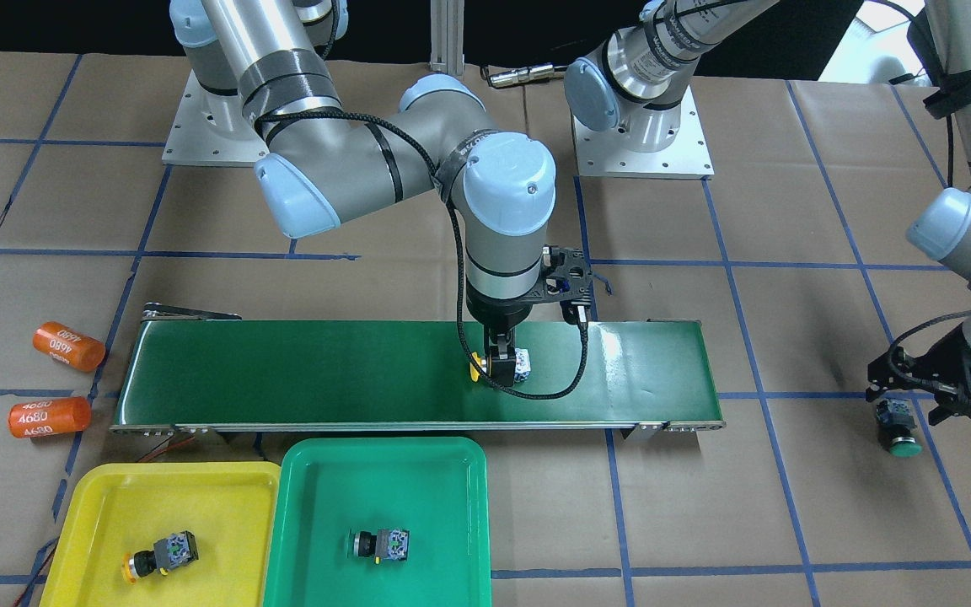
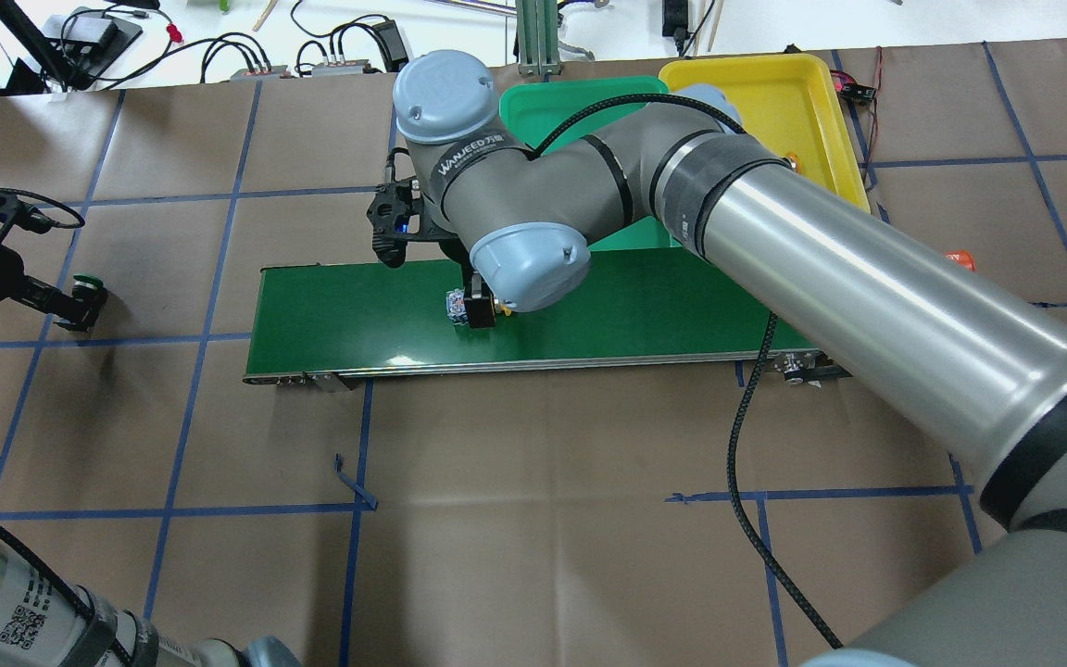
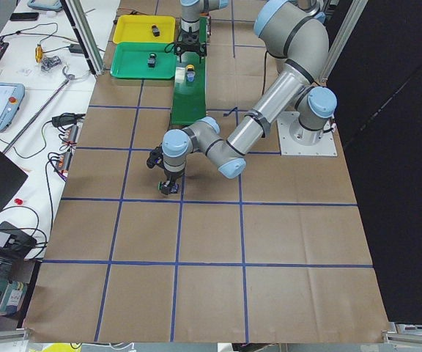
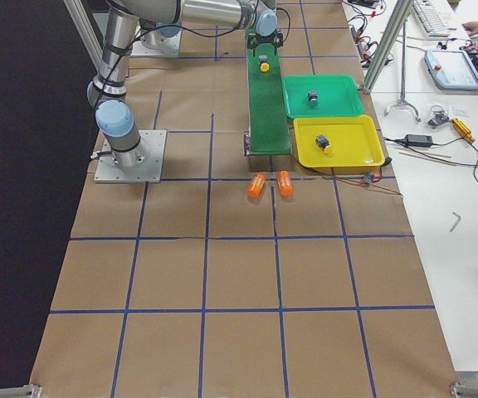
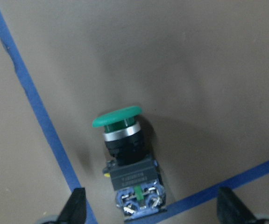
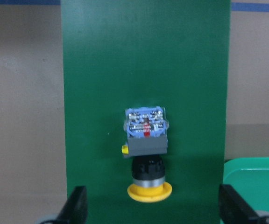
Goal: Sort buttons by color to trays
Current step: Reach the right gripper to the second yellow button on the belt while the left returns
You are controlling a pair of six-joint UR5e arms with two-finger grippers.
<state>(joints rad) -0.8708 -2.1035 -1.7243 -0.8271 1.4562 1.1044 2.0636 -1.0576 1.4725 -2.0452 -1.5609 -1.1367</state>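
Note:
The green button (image 1: 899, 433) is a long way from the green tray, so next my left gripper puts the button on the conveyor belt (image 1: 641, 370) for my right gripper to pick up.
A yellow button (image 6: 146, 144) lies on its side on the dark green conveyor belt (image 1: 325, 371). My right gripper (image 6: 155, 210) is open just above the belt, with one finger on each side of that button and neither touching it. A green button (image 5: 127, 158) lies on the brown paper at the table's left end. My left gripper (image 5: 153, 210) is open and straddles it, also shown in the front-facing view (image 1: 915, 413). The yellow tray (image 1: 115, 506) holds a yellow button (image 1: 161, 554). The green tray (image 1: 418, 472) holds a button (image 1: 380, 545) whose cap looks dark.
Two orange cylinders marked "4680" (image 1: 68, 346) (image 1: 49, 416) lie on the paper past the belt's end near the yellow tray. The trays sit side by side along the belt's far edge. The right arm's cable (image 1: 574, 371) hangs over the belt.

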